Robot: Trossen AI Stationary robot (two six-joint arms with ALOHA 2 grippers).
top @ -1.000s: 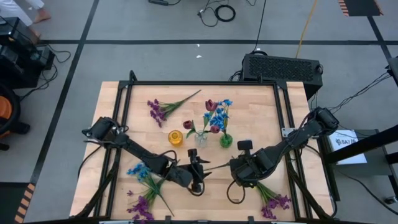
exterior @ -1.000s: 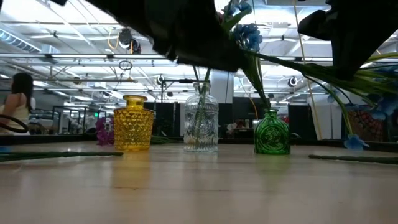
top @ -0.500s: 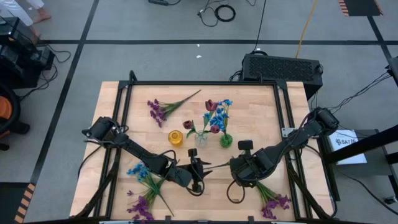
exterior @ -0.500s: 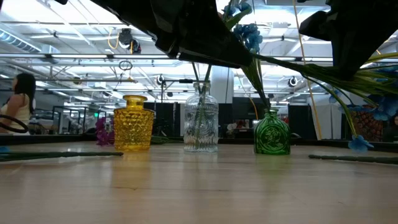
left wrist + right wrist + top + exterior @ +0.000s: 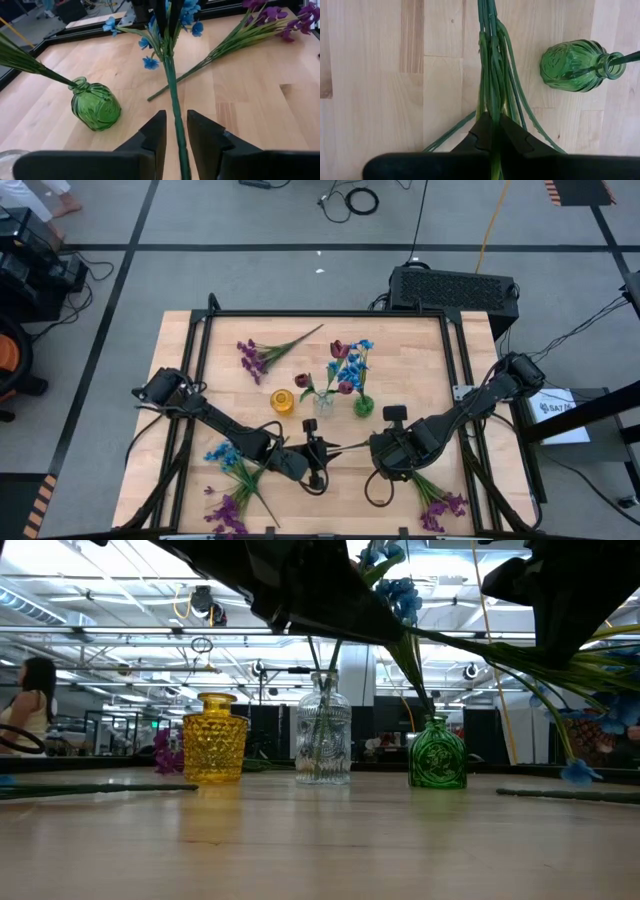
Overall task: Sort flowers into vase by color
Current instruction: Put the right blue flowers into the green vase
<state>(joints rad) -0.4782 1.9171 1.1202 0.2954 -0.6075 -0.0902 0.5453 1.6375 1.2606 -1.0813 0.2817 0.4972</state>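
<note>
My right gripper is pinching the blue sprig from steeply (image 5: 493,106) above. My left gripper should therefore hold the stem (image 5: 179,131) while my right gripper grips the leaves with its fingers level.
A blue flower sprig (image 5: 171,85) hangs above the table's near middle, with my right gripper (image 5: 492,122) shut on it. Its blue blossoms (image 5: 189,12) show beside that gripper, and its long green stem (image 5: 348,447) runs level toward my left gripper (image 5: 176,135). My left gripper's fingers stand close on either side of the stem's free end, a narrow gap showing each side. The green vase (image 5: 363,406) holds blue flowers, the clear vase (image 5: 323,402) dark red ones, and the yellow vase (image 5: 283,401) stands beside them. My right gripper pinches the sprig's bundle of stem and leaves (image 5: 492,107) between its two fingers. The fingers come from above, pointing steeply down. The sprig is lifted clear of the table and lies about level, its bare stem reaching toward the table's left.
A blue sprig (image 5: 228,462) and a purple one (image 5: 225,512) lie at the near left. Another purple sprig (image 5: 440,505) lies at the near right, and one more (image 5: 262,355) at the far left. A black frame (image 5: 320,314) rims the table.
My left gripper's fingers have drawn closer together around the stem; both arms and the sprig have kept their place.
</note>
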